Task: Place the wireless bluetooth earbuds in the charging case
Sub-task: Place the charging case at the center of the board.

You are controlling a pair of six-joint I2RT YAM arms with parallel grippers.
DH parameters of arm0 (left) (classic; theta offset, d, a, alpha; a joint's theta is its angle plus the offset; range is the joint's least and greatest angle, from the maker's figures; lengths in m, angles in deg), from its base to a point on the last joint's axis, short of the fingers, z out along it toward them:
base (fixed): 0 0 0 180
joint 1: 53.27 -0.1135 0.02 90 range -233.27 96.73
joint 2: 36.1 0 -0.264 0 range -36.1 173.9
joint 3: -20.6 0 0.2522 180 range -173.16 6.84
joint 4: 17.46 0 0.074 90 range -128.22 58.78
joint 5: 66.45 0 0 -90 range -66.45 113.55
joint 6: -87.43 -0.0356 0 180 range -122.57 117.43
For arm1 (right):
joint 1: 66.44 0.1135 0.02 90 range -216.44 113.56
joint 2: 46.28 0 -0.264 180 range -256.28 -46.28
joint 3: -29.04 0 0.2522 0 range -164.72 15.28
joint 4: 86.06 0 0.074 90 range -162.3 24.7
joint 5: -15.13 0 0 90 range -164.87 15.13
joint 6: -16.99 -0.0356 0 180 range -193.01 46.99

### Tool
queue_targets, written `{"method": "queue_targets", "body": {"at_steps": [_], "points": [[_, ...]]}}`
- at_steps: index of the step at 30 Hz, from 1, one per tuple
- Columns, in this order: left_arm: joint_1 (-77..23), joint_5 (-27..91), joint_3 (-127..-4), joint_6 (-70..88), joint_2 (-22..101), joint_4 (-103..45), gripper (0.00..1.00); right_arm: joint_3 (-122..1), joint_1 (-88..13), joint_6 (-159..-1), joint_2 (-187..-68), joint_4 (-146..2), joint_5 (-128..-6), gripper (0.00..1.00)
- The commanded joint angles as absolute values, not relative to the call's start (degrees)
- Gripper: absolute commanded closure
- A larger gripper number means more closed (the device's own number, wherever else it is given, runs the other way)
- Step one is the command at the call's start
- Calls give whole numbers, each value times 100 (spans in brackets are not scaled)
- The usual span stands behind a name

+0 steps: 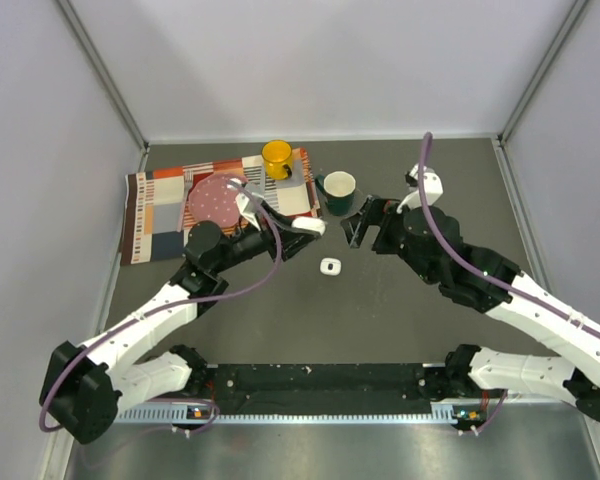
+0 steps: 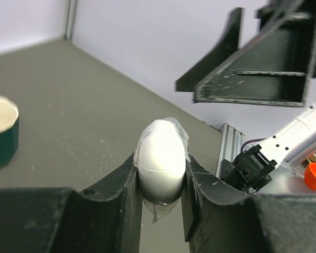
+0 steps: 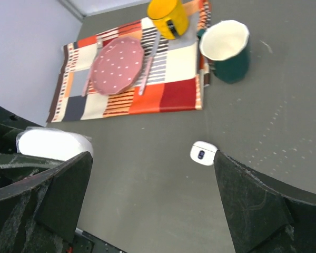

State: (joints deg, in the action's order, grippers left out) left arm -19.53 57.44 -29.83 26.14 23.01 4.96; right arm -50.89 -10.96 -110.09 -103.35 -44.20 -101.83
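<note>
I should keep lowering the egg-shaped shell with my left gripper, because the table [image 1: 327, 291] is clear beside the small white piece [image 1: 330, 266]. I should let go once the shell rests there.
My left gripper [image 2: 162, 169] is shut on a smooth white egg-shaped thing wrapped in clear film. In the top view the film-wrapped white thing [image 1: 309, 226] hangs above the table, by the front right corner of the placemat. Close to its right my right gripper [image 1: 365, 224] stands wide open and empty. A small white rounded piece with a dark oval spot [image 3: 202, 154] lies on the table beside the right gripper's finger; in the top view the piece [image 1: 330, 266] is below both grippers. I cannot tell whether it is one of the earbuds.
A dark green mug [image 1: 338, 190] with a white inside stands just behind the grippers. On the striped placemat [image 1: 160, 215] at the back left are a yellow mug [image 1: 277, 158], a pink dotted plate [image 1: 215, 200] and some cutlery. Grey walls close in three sides.
</note>
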Motion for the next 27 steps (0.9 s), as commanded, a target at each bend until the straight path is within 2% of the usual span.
{"method": "queue_targets", "body": {"at_steps": [1, 6, 11, 16, 21, 27], "points": [[-1978, 4871, -3289, 3064, 2418, -834, 100, -4739, -1028, -11439, -9920, -4382, -10975, 1], [-1978, 4851, -3000, 3696, 2718, -1224, 100, -4414, -1098, -11853, -9690, -4382, -11108, 1], [-1978, 5184, -2429, 4382, 3051, -539, 100, -4308, -1247, -11968, -9628, -4382, -10924, 1], [-1978, 5510, -2401, 4717, 3656, -293, 99, -4387, -1291, -11794, -9708, -4382, -10695, 1], [-1899, 5721, -2155, 5666, 4631, 1119, 98, -4422, -1300, -11582, -9778, -4373, -10484, 1], [-1627, 5493, -2269, 5851, 5467, 1211, 97, -4352, -1327, -11652, -9743, -4365, -10396, 1]]}}
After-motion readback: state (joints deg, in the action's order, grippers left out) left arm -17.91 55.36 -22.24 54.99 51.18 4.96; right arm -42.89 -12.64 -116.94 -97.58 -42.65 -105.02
